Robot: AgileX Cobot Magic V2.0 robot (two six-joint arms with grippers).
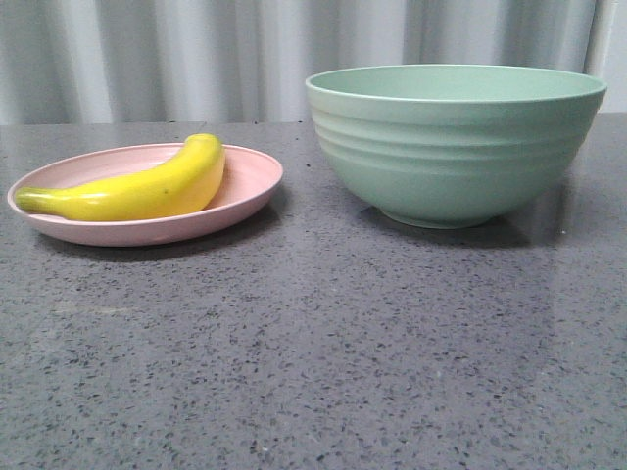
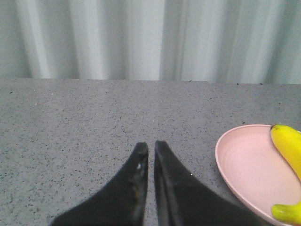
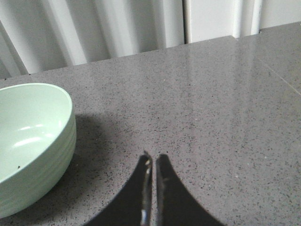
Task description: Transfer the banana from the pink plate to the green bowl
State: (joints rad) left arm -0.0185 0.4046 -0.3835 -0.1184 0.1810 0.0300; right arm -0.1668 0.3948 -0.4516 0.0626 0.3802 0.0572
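I should use my left gripper, which is beside the pink plate, to take the banana (image 1: 157,191), because the green bowl (image 1: 451,147) is between my right gripper and the banana on that plate.
The yellow banana (image 1: 147,188) lies on the pink plate (image 1: 250,181) at the left of the grey table. The green bowl (image 1: 453,142) stands empty at the right. Neither gripper shows in the front view. In the left wrist view my left gripper (image 2: 151,147) is shut and empty, over bare table beside the plate (image 2: 247,165), where the banana (image 2: 288,146) shows. In the right wrist view my right gripper (image 3: 154,157) is shut and empty, over bare table beside the bowl (image 3: 33,141).
The speckled grey table (image 1: 313,343) stretches in front of the plate and bowl. A pale corrugated wall (image 1: 196,59) runs along the table's far edge.
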